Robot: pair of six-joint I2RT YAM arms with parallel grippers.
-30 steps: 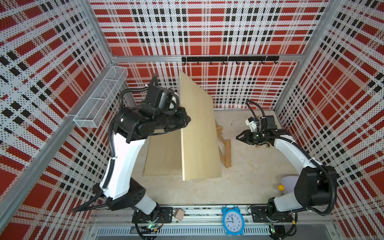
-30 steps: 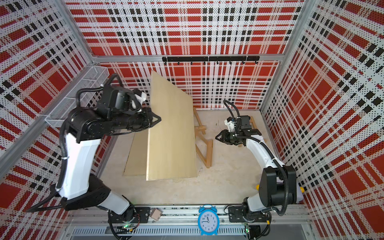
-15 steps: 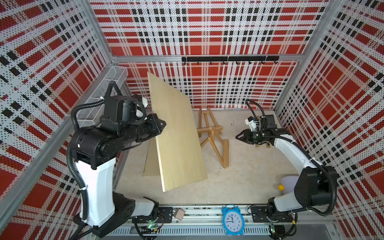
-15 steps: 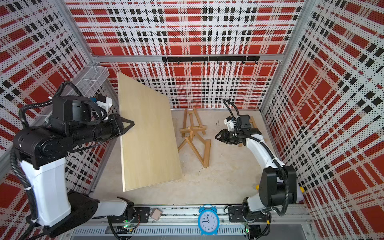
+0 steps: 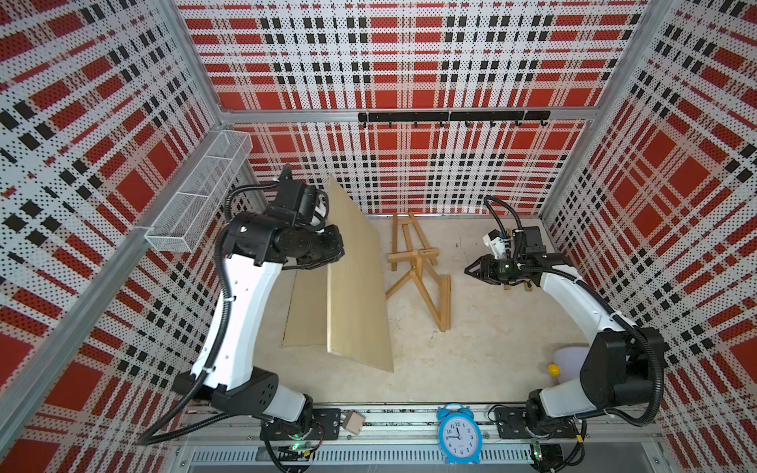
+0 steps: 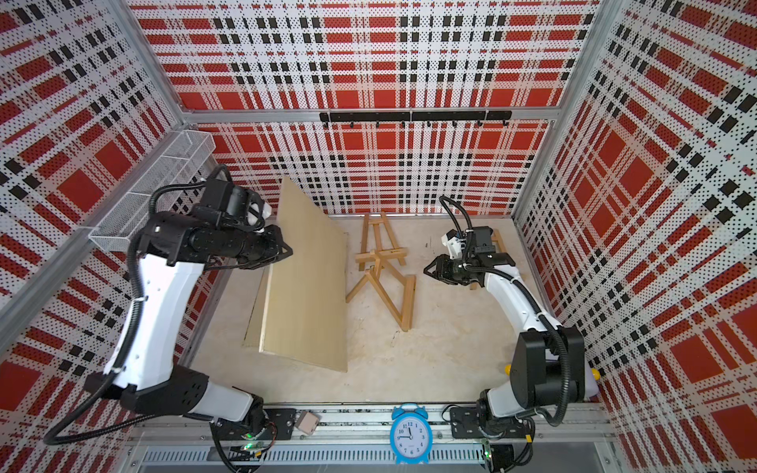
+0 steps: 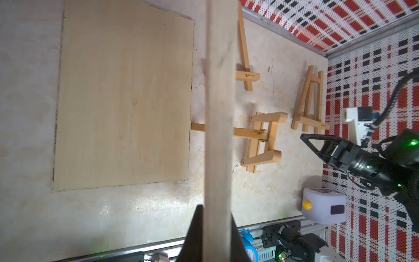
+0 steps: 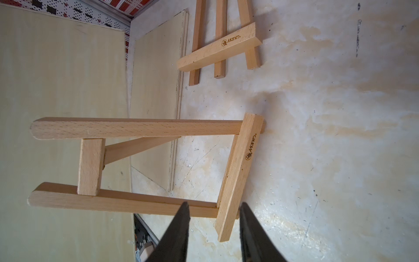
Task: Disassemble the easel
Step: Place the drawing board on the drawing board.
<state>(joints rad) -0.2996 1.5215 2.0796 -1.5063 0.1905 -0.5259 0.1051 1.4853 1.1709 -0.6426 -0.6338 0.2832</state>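
Observation:
The held board [image 6: 306,288] is hanging clear of the standing easel and leaning over the flat board [image 5: 306,315], so I should keep lowering it with my left gripper until it rests there.
My left gripper [image 5: 334,256] [image 6: 286,250] [image 7: 215,211] is shut on the edge of a pale wooden board [image 5: 356,282] [image 6: 307,286] [image 7: 218,102], which hangs upright and tilted at the left. To its right a wooden easel [image 5: 424,282] [image 6: 385,286] [image 8: 140,129] stands upright on the floor, with its legs spread. A second easel frame [image 5: 403,233] [image 8: 217,50] lies flat behind it. My right gripper [image 5: 471,270] [image 6: 428,271] [image 8: 213,211] is open and empty. It hovers just short of the upright easel's cross bar.
Another board [image 5: 303,311] [image 7: 124,95] lies flat under the held one. A small easel [image 7: 310,102] lies by the right wall, under my right arm. A wire basket [image 5: 196,196] hangs on the left wall. A white device [image 5: 567,364] and a blue clock [image 5: 458,434] sit at the front.
My left arm carried the board leftward off the easel, uncovering it, swung wide, then came back lower over the flat board. The right arm has stayed still.

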